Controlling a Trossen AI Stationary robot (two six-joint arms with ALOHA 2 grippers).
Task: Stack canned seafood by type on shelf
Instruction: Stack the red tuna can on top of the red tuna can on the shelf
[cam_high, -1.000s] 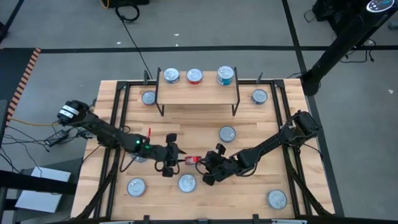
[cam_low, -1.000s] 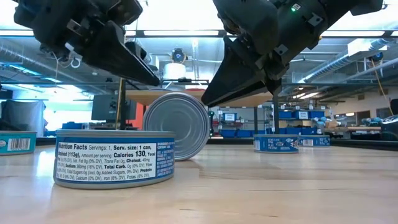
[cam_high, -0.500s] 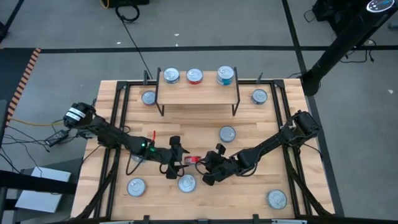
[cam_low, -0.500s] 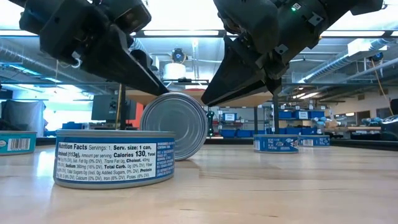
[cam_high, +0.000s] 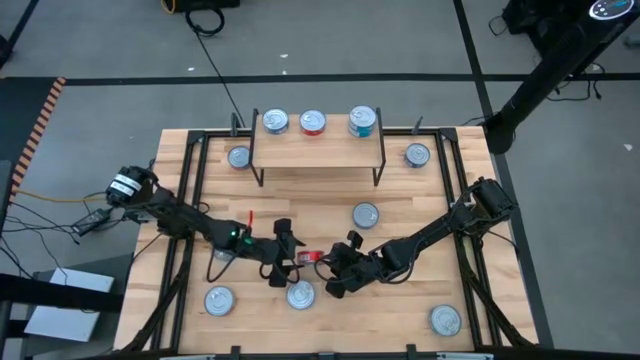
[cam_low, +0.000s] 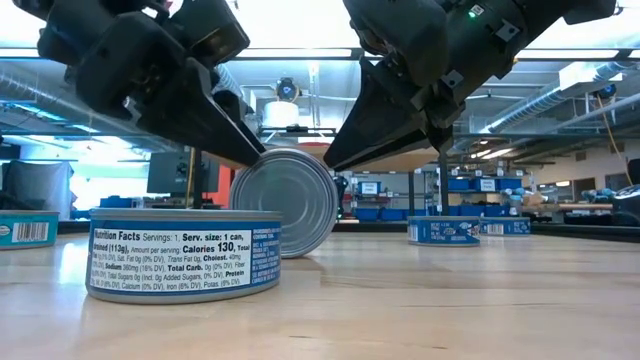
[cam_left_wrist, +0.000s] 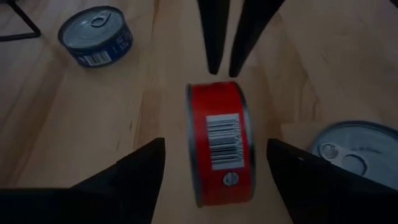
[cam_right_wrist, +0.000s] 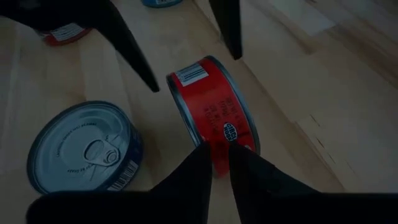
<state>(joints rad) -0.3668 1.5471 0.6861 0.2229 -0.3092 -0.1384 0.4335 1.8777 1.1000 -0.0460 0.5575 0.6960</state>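
My left gripper should grab the red tin across its flat sides, since it is standing on its rim, and turn it level above the shelf's red tin.
A red tin stands on its rim in the table's middle, one flat silver face toward the near edge. My left gripper slants down from the left. It is open, with one finger on either side of the tin's flat faces and not touching. My right gripper comes from the right, shut to a narrow gap, its tips at the tin's red wall. The shelf stands near the far edge with four tins on its plank: blue, red, and two stacked teal. My right gripper's tips lie at the red tin's label wall, slanting down from the table's right. Whether they touch it, I cannot tell. The tin stays upright on its rim on the table.
A blue tin lies flat just near of the red one, under both grippers. More tins sit at the near left, near right, centre right and beside the shelf. Black rails run along the table's sides.
My left gripper has moved toward the table's right and dipped down, bringing its open fingers around the red tin. The tin has stayed standing on its rim.
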